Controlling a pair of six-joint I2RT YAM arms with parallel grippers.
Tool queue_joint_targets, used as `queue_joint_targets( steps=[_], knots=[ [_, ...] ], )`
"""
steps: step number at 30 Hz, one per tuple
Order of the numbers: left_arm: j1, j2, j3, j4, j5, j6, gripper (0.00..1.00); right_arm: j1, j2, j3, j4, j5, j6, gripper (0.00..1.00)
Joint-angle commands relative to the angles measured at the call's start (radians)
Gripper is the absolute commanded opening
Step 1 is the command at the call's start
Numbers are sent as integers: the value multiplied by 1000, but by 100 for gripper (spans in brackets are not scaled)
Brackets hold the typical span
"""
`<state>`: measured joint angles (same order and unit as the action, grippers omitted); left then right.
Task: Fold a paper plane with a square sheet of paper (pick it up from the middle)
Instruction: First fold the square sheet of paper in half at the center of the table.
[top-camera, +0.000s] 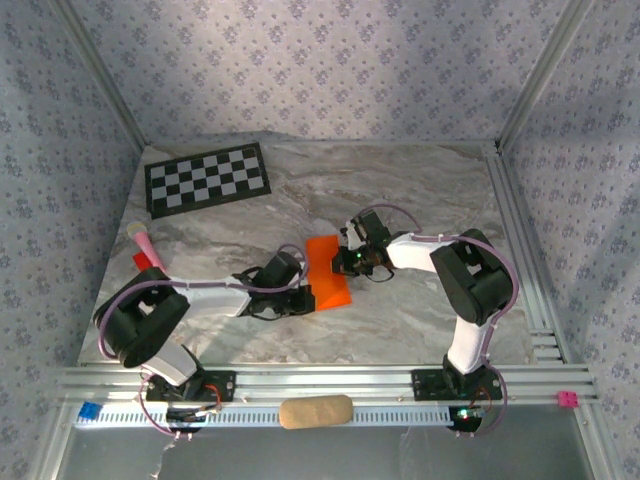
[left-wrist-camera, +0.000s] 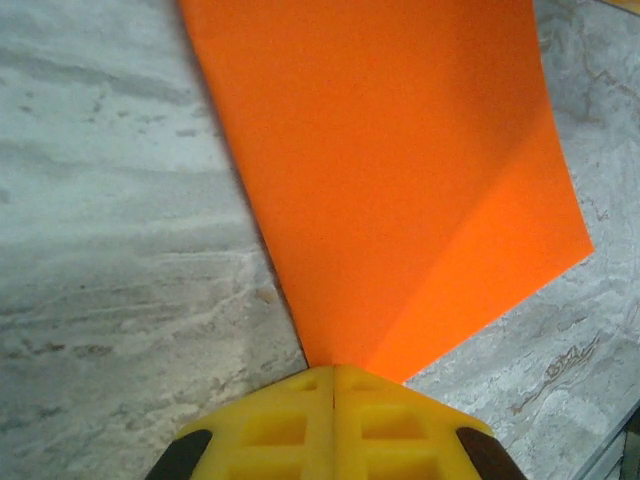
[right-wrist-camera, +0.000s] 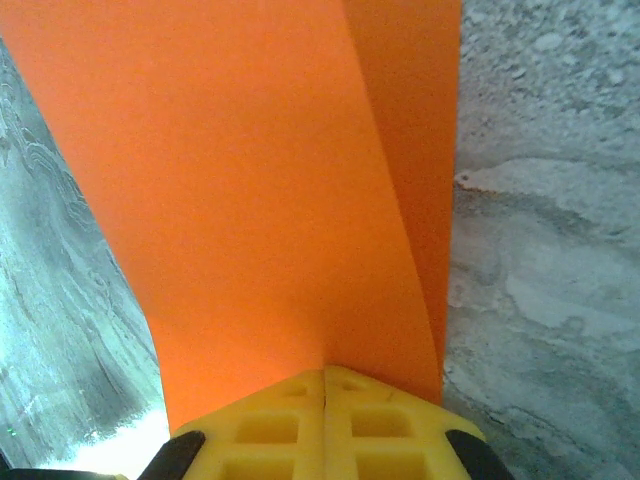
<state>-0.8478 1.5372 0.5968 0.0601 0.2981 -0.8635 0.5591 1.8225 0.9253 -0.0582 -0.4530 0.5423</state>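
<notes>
Next, my left gripper presses outward from the near end of the paper's folded edge (left-wrist-camera: 312, 354), where it is now, toward the folded edge's far end (top-camera: 309, 241) while my right gripper holds the paper.
The square sheet of paper (top-camera: 326, 270) is bright orange and lies mid-table between my two grippers, partly folded over. My left gripper (top-camera: 306, 292) is at its near-left edge, my right gripper (top-camera: 346, 262) at its right edge. In the left wrist view the yellow fingers (left-wrist-camera: 300, 420) are shut, and the paper (left-wrist-camera: 390, 170) runs out from their tips (left-wrist-camera: 333, 368) with a crease slanting right. In the right wrist view the gripper (right-wrist-camera: 324, 370) is shut too, and the paper (right-wrist-camera: 240, 180) curves up from it with a second layer (right-wrist-camera: 410, 120) behind.
A black-and-white checkerboard sheet (top-camera: 208, 178) lies at the back left. A small red and pink object (top-camera: 145, 250) sits at the left edge. A beige oblong (top-camera: 315, 411) rests on the front rail. Aluminium rails (top-camera: 522, 250) border the right side.
</notes>
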Motion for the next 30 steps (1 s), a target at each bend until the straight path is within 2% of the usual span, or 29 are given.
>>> queue_joint_targets(
  steps=[1, 10, 18, 30],
  knots=[
    [-21, -25, 25, -84, -6, 40, 4, 5, 52, -59, -160, 115, 7, 0],
    [-16, -137, 35, -80, -105, -11, 5, 5, 46, -56, -163, 115, 8, 0],
    [22, -25, 74, 94, 3, -68, 5, 5, 44, -58, -160, 116, 9, 0],
    [2, 50, 13, 73, 40, -45, 4, 5, 57, -61, -150, 118, 12, 0]
  ],
)
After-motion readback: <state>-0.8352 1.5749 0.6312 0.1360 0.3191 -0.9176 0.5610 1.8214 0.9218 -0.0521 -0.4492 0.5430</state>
